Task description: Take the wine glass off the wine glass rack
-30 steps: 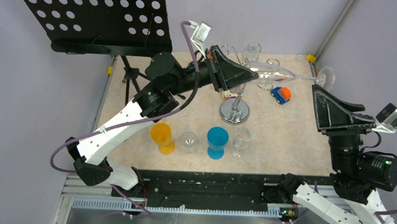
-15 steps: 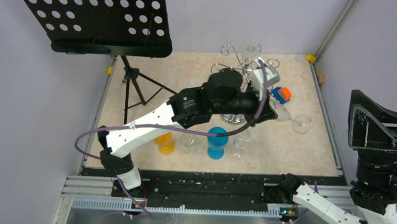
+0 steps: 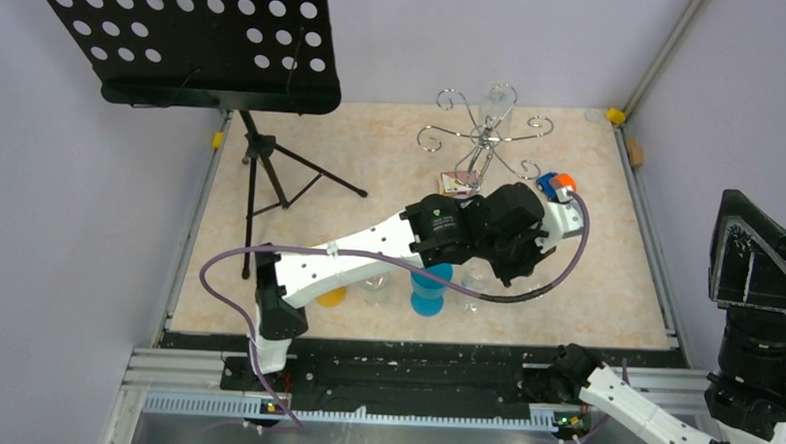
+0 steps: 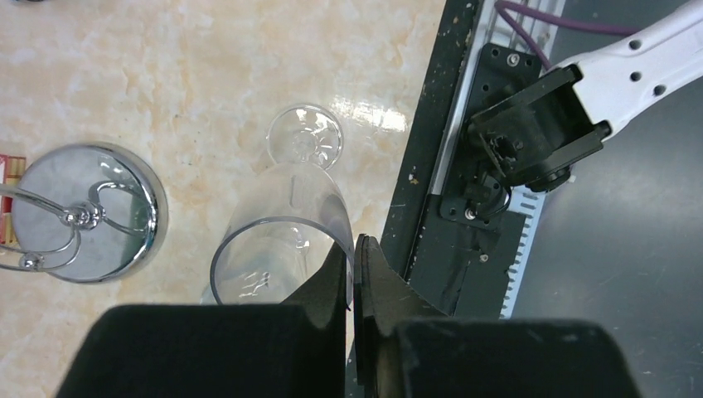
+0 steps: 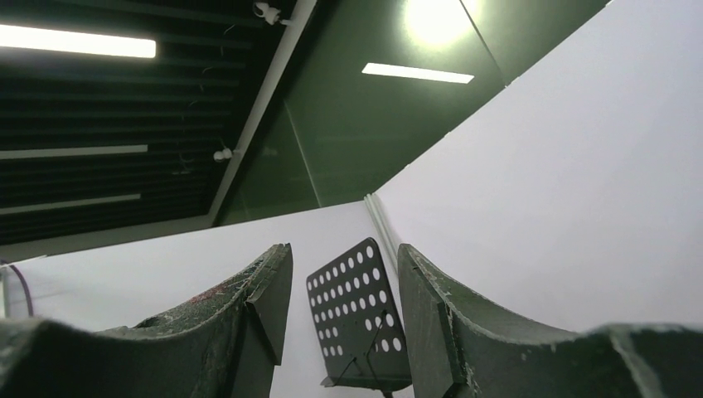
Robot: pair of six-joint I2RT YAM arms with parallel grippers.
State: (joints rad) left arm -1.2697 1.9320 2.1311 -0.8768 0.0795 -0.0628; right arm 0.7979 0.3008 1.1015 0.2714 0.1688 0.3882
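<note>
My left gripper is moving while the wine glass hangs foot down point(image 4: 305, 136), clear of the rack's base. That gripper should go on toward the open front spot point(image 3: 520, 313) until the wine glass's foot stands flat.
The clear wine glass point(image 4: 278, 240) hangs bowl-up off the rack, one jaw inside its rim and one outside, with my left gripper point(image 4: 354, 259) shut on the rim. Its round foot point(image 4: 305, 137) is low over the table near the front edge; I cannot tell whether it touches. The wine glass rack's shiny disc base point(image 4: 83, 211) stands just beside it. From above, the rack's curled arms point(image 3: 486, 136) show behind my left arm, which hides the held glass. My right gripper point(image 5: 344, 307) is open and empty, raised at the far right point(image 3: 763, 263), pointing upward.
A blue cup point(image 3: 429, 289), an orange cup point(image 3: 331, 295) and two clear tumblers point(image 3: 374, 281) point(image 3: 477, 279) stand in a row under the left arm. A toy car point(image 3: 556, 184), a small box point(image 3: 458, 183) and the black music stand point(image 3: 192, 33) lie further back. The black front rail point(image 4: 431, 166) runs close by.
My left arm took the wine glass over from the right gripper, swung it upright and brought it down toward the front of the table. The right arm drew back rightward and tilted up.
</note>
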